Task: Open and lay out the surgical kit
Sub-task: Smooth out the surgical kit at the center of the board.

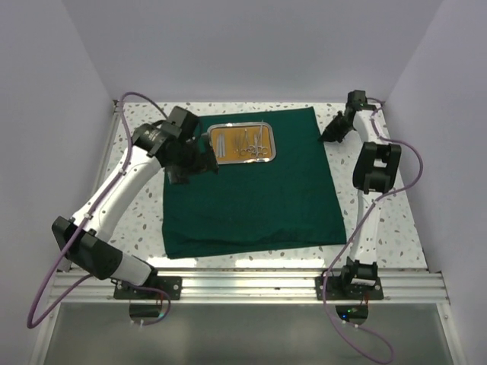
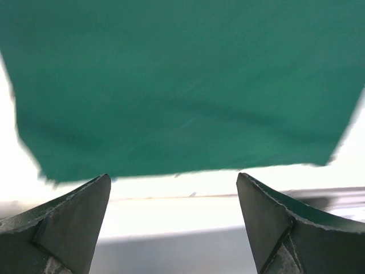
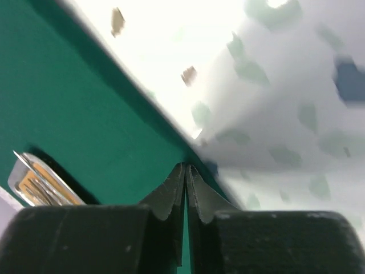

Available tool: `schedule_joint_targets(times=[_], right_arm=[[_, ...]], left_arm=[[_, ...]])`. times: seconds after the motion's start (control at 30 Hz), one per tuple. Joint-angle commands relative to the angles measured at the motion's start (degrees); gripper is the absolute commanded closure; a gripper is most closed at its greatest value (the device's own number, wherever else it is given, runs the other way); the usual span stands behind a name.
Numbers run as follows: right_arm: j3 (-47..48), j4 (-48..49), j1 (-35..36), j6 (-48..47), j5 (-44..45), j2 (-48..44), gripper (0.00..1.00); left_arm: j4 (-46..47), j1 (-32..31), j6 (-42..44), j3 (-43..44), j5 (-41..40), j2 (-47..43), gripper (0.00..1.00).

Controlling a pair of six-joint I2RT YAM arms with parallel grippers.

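The cloth's near edge (image 1: 236,242) is rumpled and far from my right gripper. Next, my left gripper grabs the cloth's near corner (image 1: 173,252) on its side and pulls it straight.
The dark green cloth (image 1: 259,205) lies spread flat on the table. The steel tray (image 1: 272,144) with an orange-brown floor stands on its far part and holds several small silver instruments (image 1: 251,142). My left gripper (image 1: 204,163) is open and empty, just left of the tray; its wrist view shows the cloth (image 2: 182,85) and its near edge beyond the gripper (image 2: 174,177). My right gripper (image 1: 327,137) is at the cloth's right edge, jaws together on that edge (image 3: 185,166). The tray's corner (image 3: 34,180) shows at the left of the right wrist view.
The speckled white table top (image 1: 380,220) shows around the cloth. White walls close in the far and side edges. An aluminium rail (image 1: 251,283) with both arm bases runs along the near edge.
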Motion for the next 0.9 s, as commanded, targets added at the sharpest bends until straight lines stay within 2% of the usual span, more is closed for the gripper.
schedule_joint_targets(times=[0.0, 0.03, 0.1, 0.13, 0.17, 0.2, 0.27, 0.33, 0.4, 0.47, 0.53, 0.57, 0.63, 0.7, 0.87], right_arm=[[-7.62, 0.02, -0.68, -1.87, 1.53, -12.42, 0.88], [-9.84, 0.46, -0.59, -2.13, 1.27, -14.98, 0.74], [-16.06, 1.26, -0.07, -3.96, -0.31, -21.73, 0.61], [-17.84, 0.82, 0.37, -4.94, -0.23, -24.04, 0.48], [-19.95, 1.08, 1.42, -5.55, 0.21, -26.50, 0.43], [-25.36, 2.39, 2.12, -5.56, -0.05, -32.53, 0.32], [-29.27, 3.80, 5.71, -5.74, 0.65, -37.31, 0.24], [-30.43, 2.76, 10.98, -7.66, 2.23, -41.09, 0.21], [-28.25, -2.33, 19.77, -10.38, 4.42, -41.90, 0.21], [-27.70, -6.02, 27.83, -10.66, 7.32, -43.21, 0.21], [-31.73, -5.17, 31.73, -9.44, 8.82, -45.41, 0.21], [-33.84, -2.64, 34.10, -8.56, 8.74, -47.77, 0.21], [-38.24, -1.82, 35.00, -7.41, 8.64, -49.11, 0.22], [-39.04, -3.48, 35.53, -8.89, 9.43, -49.72, 0.23], [-37.99, -5.42, 35.53, -13.72, 13.48, -47.63, 0.23]], left_arm=[[-3.54, -0.18, 1.88, 8.57, -2.64, 3.91, 0.04], [-3.09, -0.18, 1.87, 7.70, -2.04, 4.53, 0.04], [0.49, -0.27, 0.73, 1.74, -1.86, 3.84, 0.05], [2.17, -0.36, 0.03, -0.99, -1.86, 2.79, 0.06], [3.49, -0.36, -1.63, -5.28, -2.55, 1.73, 0.06], [5.76, -0.36, -2.16, -7.32, -3.52, -0.36, 0.06], [7.89, -0.27, -3.13, -11.71, -5.71, -2.14, 0.06], [11.84, -0.18, -2.61, -13.22, -8.34, -3.90, 0.07], [12.56, -0.01, -2.96, -13.67, -10.81, -5.12, 0.09], [10.81, 0.08, -7.50, -14.63, -14.59, -6.62, 0.15], [11.76, 0.08, -11.29, -18.31, -14.34, -12.49, 0.21], [12.90, 0.17, -15.05, -23.90, -13.55, -15.12, 0.30], [18.51, 0.08, -17.54, -30.51, -9.62, -22.51, 0.40], [20.55, -0.09, -19.31, -37.73, -7.58, -24.72, 0.41], [17.22, -2.11, -19.57, -42.05, -7.04, -23.50, 0.37]])
